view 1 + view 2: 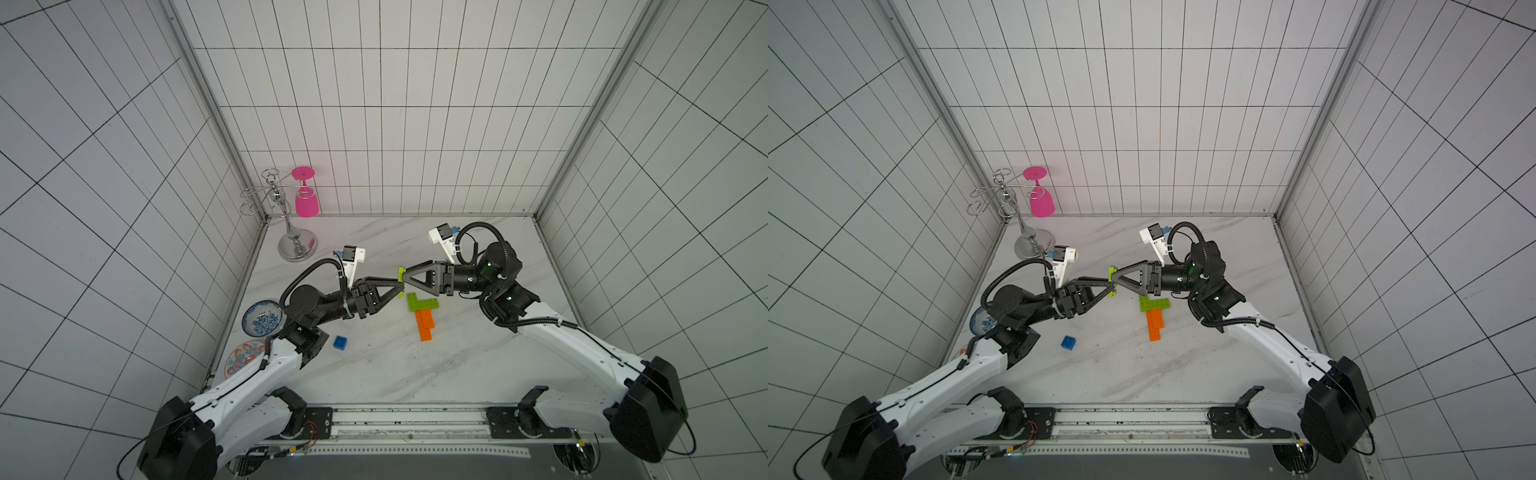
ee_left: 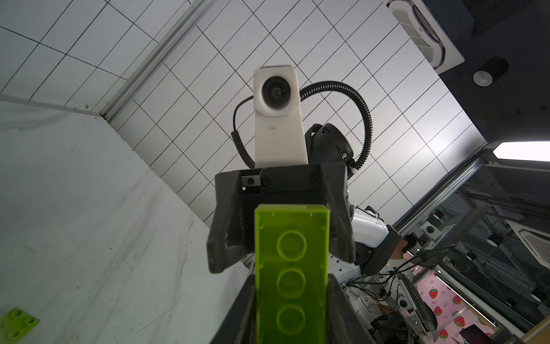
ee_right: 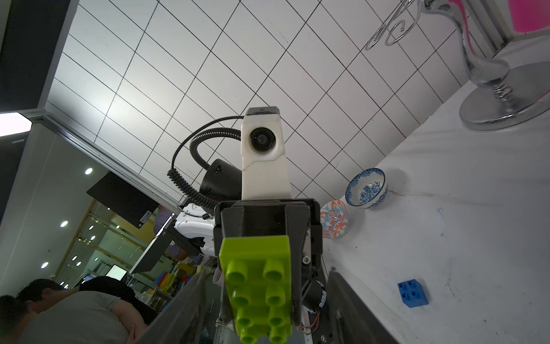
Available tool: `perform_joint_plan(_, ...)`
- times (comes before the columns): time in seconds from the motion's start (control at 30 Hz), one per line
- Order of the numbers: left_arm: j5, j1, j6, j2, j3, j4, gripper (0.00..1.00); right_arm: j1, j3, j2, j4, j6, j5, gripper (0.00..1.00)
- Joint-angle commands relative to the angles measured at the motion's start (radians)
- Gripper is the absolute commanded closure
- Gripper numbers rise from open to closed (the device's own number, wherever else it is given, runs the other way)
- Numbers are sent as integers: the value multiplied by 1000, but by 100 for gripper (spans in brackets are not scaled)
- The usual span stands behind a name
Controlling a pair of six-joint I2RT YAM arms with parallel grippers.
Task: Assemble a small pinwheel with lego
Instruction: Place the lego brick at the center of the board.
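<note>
I should close my right gripper on the studded side (image 3: 257, 289) before my left gripper opens, because my left gripper is holding the lime-green brick from its hollow bottom side (image 2: 291, 278).
A lime-green brick (image 1: 401, 273) (image 1: 1112, 272) hangs in the air above the table's middle. My left gripper (image 1: 400, 286) (image 2: 291, 281) is shut on it; its fingers press both long sides of the brick (image 2: 291, 268). My right gripper (image 1: 405, 277) (image 3: 265, 274) faces it tip to tip. It is open, its fingers standing either side of the brick (image 3: 257, 283) with gaps. Just below on the table lies the partial pinwheel (image 1: 422, 307) (image 1: 1154, 305): lime-green bricks crossed on an orange stepped stem (image 1: 424, 326). The blue square brick (image 1: 340, 342) (image 1: 1068, 342) (image 3: 412, 293) lies loose at front left.
A chrome glass rack (image 1: 297, 245) holding a pink glass (image 1: 306, 199) stands at the back left corner. A blue-and-white bowl (image 1: 262, 318) and an orange-patterned bowl (image 1: 245, 357) sit by the left wall. Tiled walls enclose three sides.
</note>
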Motion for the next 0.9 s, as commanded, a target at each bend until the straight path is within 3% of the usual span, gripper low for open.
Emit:
perform_joint_plan(0.0, 12, -4, -21, 6, -10, 48, 72, 10, 71, 8, 57, 17, -11, 44)
perform_joint_plan(0.1, 14, -4, -24, 13, -15, 57, 72, 11, 75, 12, 57, 17, -12, 55)
perform_joint_plan(0.33, 19, -8, -24, 16, -21, 58, 72, 14, 88, 25, 50, 16, -12, 60)
perform_joint_plan(0.6, 20, -5, -17, 24, -28, 48, 70, 16, 85, 26, 42, 3, -9, 75)
perform_joint_plan(0.7, 14, -2, -13, 23, -32, 37, 55, 17, 86, 20, 5, -27, 1, 76)
perform_joint_plan(0.8, 3, 13, 2, 8, -37, -4, 27, 16, 104, 4, -131, -122, 31, 77)
perform_joint_plan(0.87, -12, 32, 39, -19, -41, -77, 15, 17, 127, -9, -276, -222, 72, 77)
